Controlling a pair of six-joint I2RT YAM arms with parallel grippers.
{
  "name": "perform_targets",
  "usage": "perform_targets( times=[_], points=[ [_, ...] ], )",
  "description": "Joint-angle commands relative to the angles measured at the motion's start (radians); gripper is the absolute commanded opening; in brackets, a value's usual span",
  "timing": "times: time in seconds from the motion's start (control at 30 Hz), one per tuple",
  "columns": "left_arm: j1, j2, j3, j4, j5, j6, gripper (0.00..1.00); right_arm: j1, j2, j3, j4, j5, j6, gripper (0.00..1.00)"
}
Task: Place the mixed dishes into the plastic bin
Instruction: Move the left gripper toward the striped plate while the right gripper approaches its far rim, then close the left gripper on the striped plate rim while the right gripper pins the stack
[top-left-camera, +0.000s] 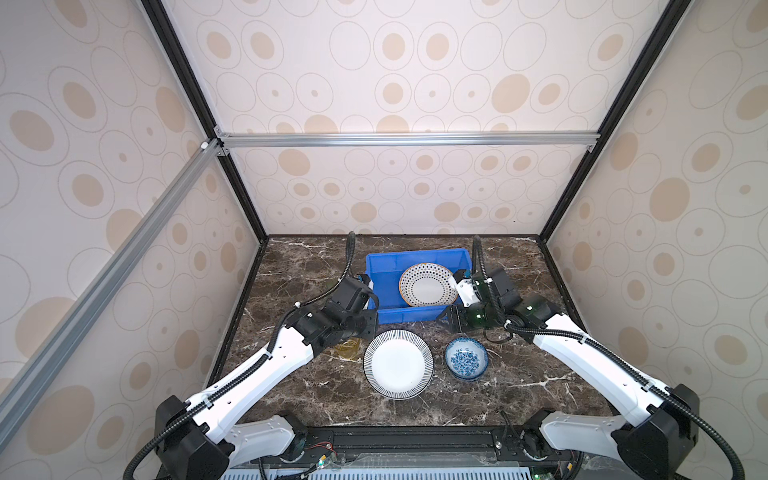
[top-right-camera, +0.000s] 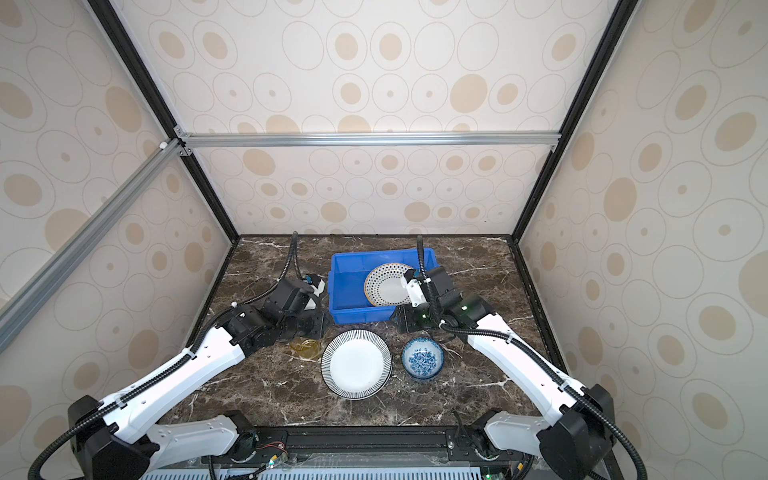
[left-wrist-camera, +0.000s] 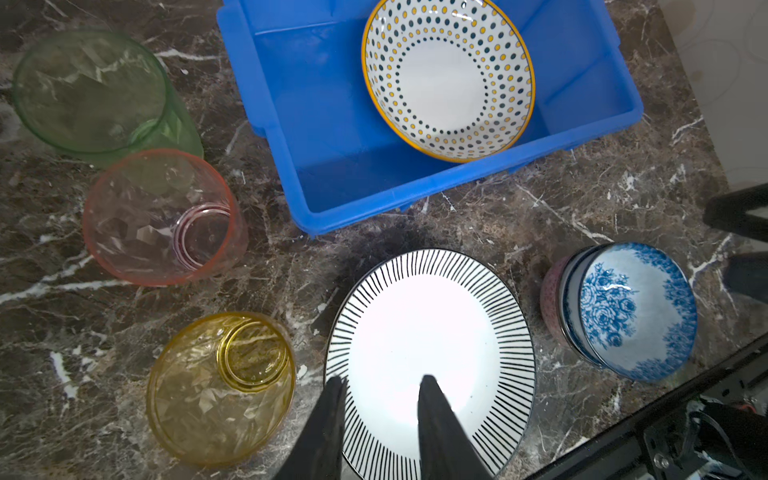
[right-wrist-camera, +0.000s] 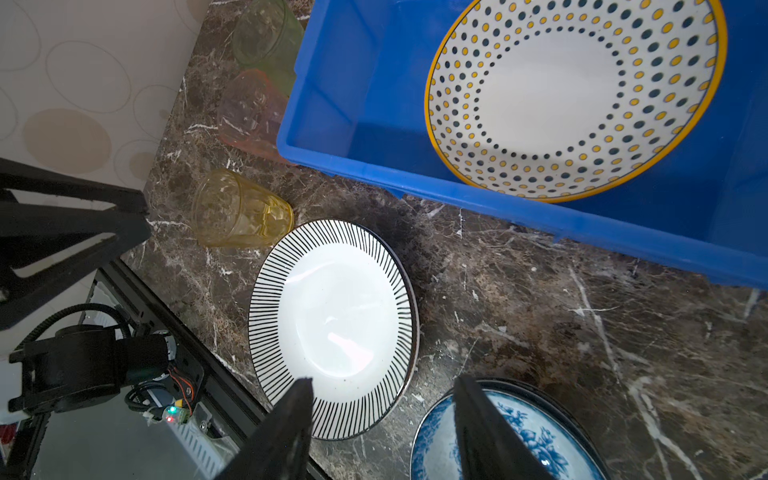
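Next, my right gripper pinches the striped plate's rim on the bowl's side and moves it off the lower plate, because the striped plate lies close over another plate.
The blue plastic bin stands at the back with a dotted plate leaning inside it. In front of it a striped plate lies on the marble. Right of that plate is a blue-floral bowl, topmost of a small stack. My left gripper hovers open over the striped plate's rim. My right gripper hangs open above the gap between plate and bowl.
A green cup, a pink cup and a yellow cup stand in a row left of the bin, mostly under the left arm in both top views. Enclosure walls ring the table; a black rail runs along its front.
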Motion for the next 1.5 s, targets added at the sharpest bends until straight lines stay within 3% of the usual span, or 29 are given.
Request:
perform_targets(
  times=[0.0, 1.0, 1.47],
  points=[
    [-0.020, -0.035, -0.027, -0.024, -0.007, -0.053, 0.29, 0.022, 0.027, -0.011, 0.003, 0.019, 0.013, 0.56],
    [-0.073, -0.060, -0.186, -0.038, 0.026, -0.139, 0.26, 0.105, 0.221, -0.058, 0.077, 0.081, 0.060, 0.39],
    [-0.084, -0.032, -0.189, -0.055, 0.029, -0.138, 0.25, 0.133, 0.327, -0.032, 0.059, 0.113, 0.033, 0.31]
  ],
)
